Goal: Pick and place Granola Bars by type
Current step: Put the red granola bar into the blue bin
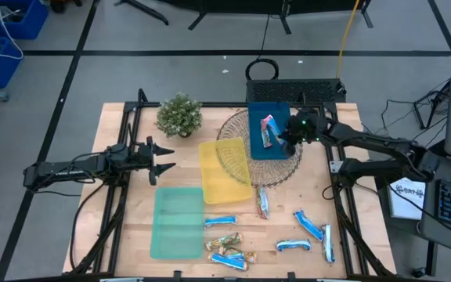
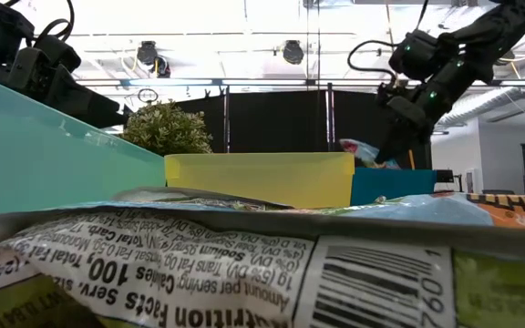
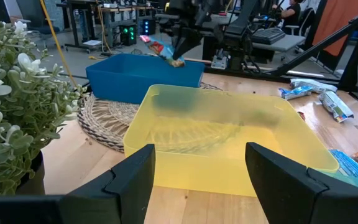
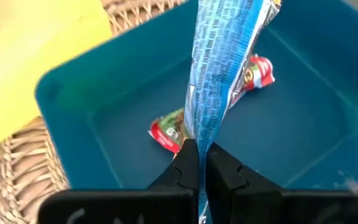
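The red granola bar (image 1: 273, 125) is still sticking up above the blue tray's rim, so the robot's right gripper goes on lowering it until it gets close to the tray's bottom (image 1: 268, 150), and then lets go.
My right gripper (image 1: 286, 138) (image 4: 202, 165) hangs over the blue tray (image 1: 254, 110) (image 4: 291, 127), shut on a red granola bar (image 4: 219, 68) (image 3: 161, 50) with a blue back. A red-and-green bar (image 4: 166, 132) lies on the tray's floor behind it. Several blue-and-white bars (image 1: 308, 224) and gold-brown bars (image 1: 225, 241) lie flat on the table near its near edge. My left gripper (image 1: 167, 160) (image 3: 201, 152) waits open, left of the yellow tray (image 1: 225, 168), touching nothing. My right gripper pinches the red granola bar by the flat wrapper end (image 4: 200, 134) between its two fingers. It comes slanting down from the table's right side. The bar sticks out ahead of the fingers, along them, over the blue tray's floor.
The blue tray rests on a round woven mat (image 1: 233, 133). The yellow tray sits left of it and the green tray (image 1: 177, 223) nearer the near edge. A small potted plant (image 1: 180, 115) stands at the far left. Bare wood lies right of the yellow tray.
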You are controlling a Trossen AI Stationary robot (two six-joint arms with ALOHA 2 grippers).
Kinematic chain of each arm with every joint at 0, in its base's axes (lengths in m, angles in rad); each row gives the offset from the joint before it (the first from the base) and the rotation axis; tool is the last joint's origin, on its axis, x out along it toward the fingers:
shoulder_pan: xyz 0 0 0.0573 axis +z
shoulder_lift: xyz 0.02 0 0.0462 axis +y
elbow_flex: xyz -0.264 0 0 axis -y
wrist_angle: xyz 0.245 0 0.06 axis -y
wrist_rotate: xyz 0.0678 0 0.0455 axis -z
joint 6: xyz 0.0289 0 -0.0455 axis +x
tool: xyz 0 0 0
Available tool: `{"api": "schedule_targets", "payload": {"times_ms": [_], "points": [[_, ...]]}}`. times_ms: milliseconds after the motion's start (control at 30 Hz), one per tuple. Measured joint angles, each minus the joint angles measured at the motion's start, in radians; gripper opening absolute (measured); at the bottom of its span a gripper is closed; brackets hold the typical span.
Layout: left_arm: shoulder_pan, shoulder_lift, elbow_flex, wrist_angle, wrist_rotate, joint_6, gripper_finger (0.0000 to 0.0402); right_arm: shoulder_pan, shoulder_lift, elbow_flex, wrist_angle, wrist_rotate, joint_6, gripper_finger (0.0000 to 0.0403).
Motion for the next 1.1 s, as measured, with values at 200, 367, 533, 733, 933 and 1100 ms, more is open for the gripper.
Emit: {"api": "schedule_targets", "payload": {"times_ms": [200,367,533,733,933,1100], "points": [[0.0,0.0,0.0,0.0,0.0,0.0,0.0255,-0.02,0.035,0.0,-0.019,0.002,0.018,0.0],[0.0,0.0,0.0,0.0,0.0,0.0,0.0255,-0.03,0.068,0.0,-0.036,0.003,0.026,0.0001],[0.0,0.0,0.0,0.0,0.0,0.0,0.0255,-0.031,0.096,0.0,-0.035,0.007,0.026,0.0001],[0.0,0.0,0.0,0.0,0.0,0.0,0.0255,-0.031,0.133,0.0,-0.031,0.007,0.026,0.0002],[0.0,0.0,0.0,0.0,0.0,0.0,0.0255,-0.031,0.145,0.0,-0.024,0.007,0.026,0.0003],[0.0,0.0,0.0,0.0,0.0,0.0,0.0255,-0.031,0.145,0.0,-0.023,0.007,0.026,0.0003]]}}
